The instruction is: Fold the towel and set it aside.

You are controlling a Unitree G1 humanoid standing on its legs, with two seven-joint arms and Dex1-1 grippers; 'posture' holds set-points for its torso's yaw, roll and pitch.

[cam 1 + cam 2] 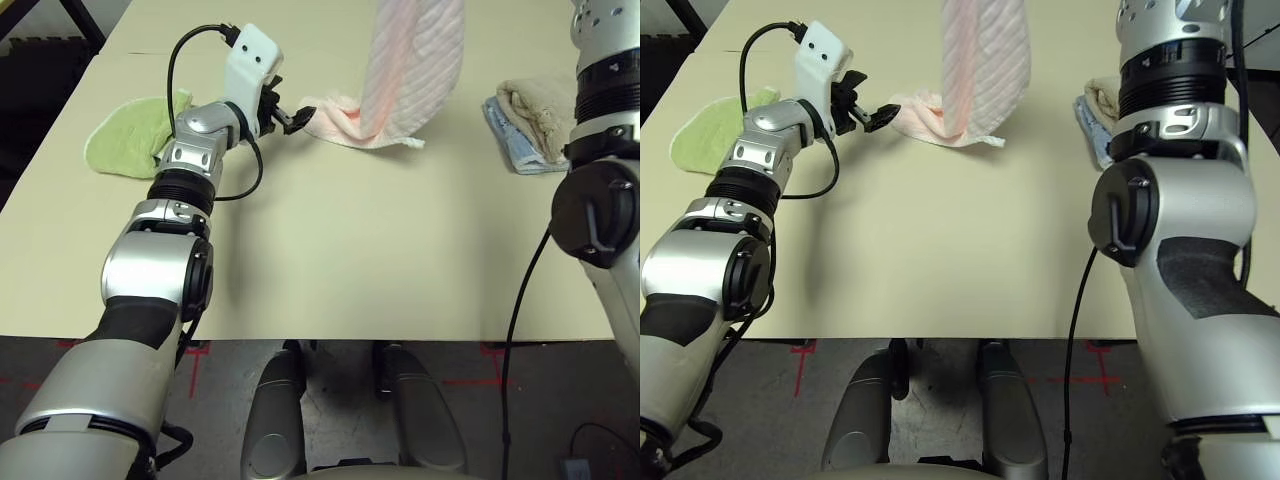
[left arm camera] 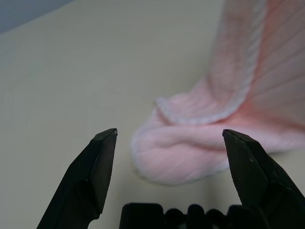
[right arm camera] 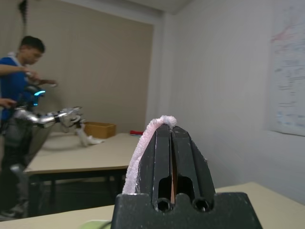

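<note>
My left gripper is to sweep the hanging folds (image 1: pixel 388 92) open before it pinches a corner of the towel, because the pale pink towel's lower end (image 1: pixel 342 122) lies bunched and folded over.
The pale pink towel (image 1: pixel 412 70) hangs down from above the picture, and its lower end lies bunched on the table (image 1: pixel 335 120). My right gripper (image 3: pixel 170 131) is raised high and shut on the towel's upper edge, a strip of pink terry pinched between its fingers. My left gripper (image 1: pixel 295 118) stands open just left of the bunched end, a little above the table; in the left wrist view the towel's folded end (image 2: pixel 186 157) lies between and just beyond the fingertips (image 2: pixel 106 143), untouched.
A lime-green cloth (image 1: pixel 135 133) lies at the table's far left, behind my left forearm. Folded beige and light-blue towels (image 1: pixel 525 125) sit at the far right by my right arm. In the right wrist view a person stands by another robot at a distant table.
</note>
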